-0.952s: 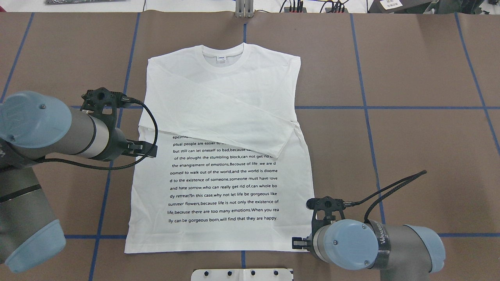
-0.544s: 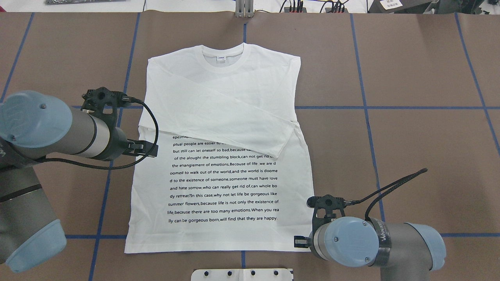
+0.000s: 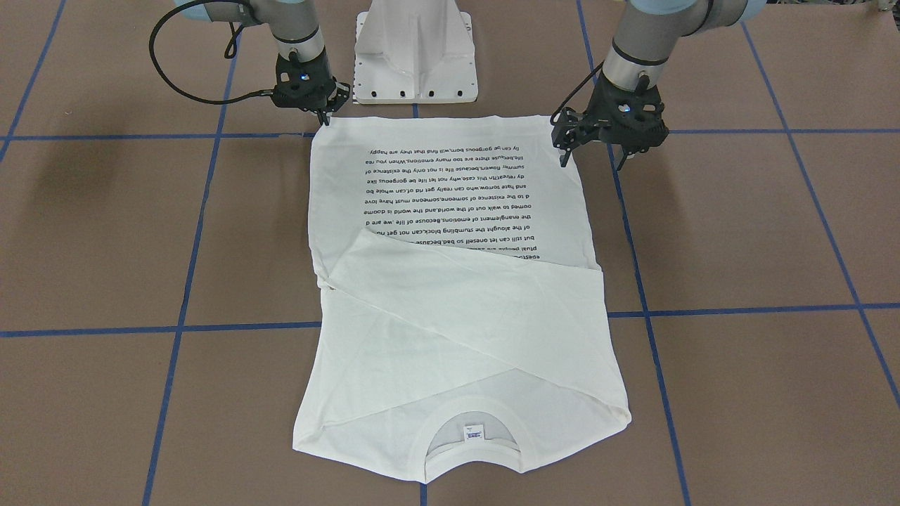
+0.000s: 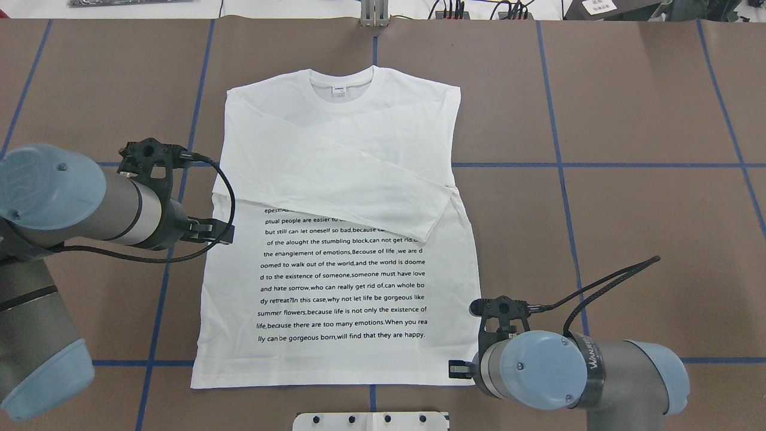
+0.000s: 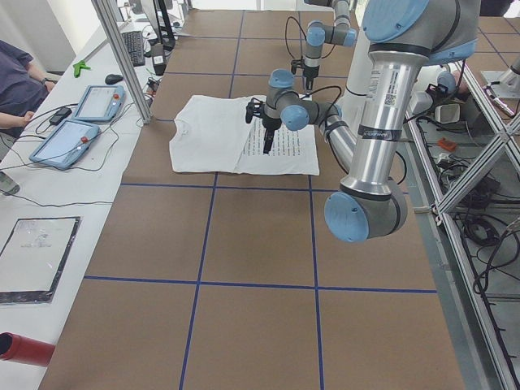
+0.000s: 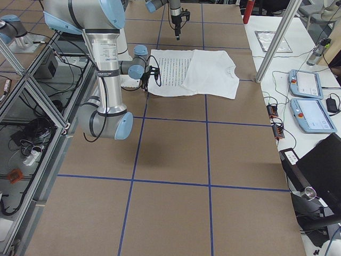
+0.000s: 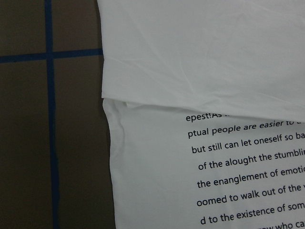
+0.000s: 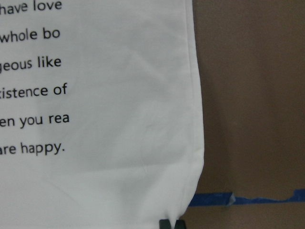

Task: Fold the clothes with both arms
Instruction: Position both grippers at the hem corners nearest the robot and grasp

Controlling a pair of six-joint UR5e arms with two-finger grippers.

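The black text is close to the hem. The hem will fold flat and cover the text when I bring the hem toward the neck.
The white shirt lies flat on the brown table, neck at the far end. Both sleeves are folded across the chest, and lines of black text show below them. My right gripper sits at the near hem corner on my right. Its fingertips are together on the cloth there, so it is shut on the shirt. My left gripper hangs open above the shirt's left side edge and holds nothing. Its wrist view shows the sleeve edge and the text from above.
The white pedestal base stands just behind the hem. Blue tape lines cross the brown table cover. Tablets and cables lie on a side bench, where a seated person is partly in view.
My left gripper has shifted slightly outward, away from the shirt's side edge. The right arm's elbow has moved a little to the right while its gripper stays at the hem corner.
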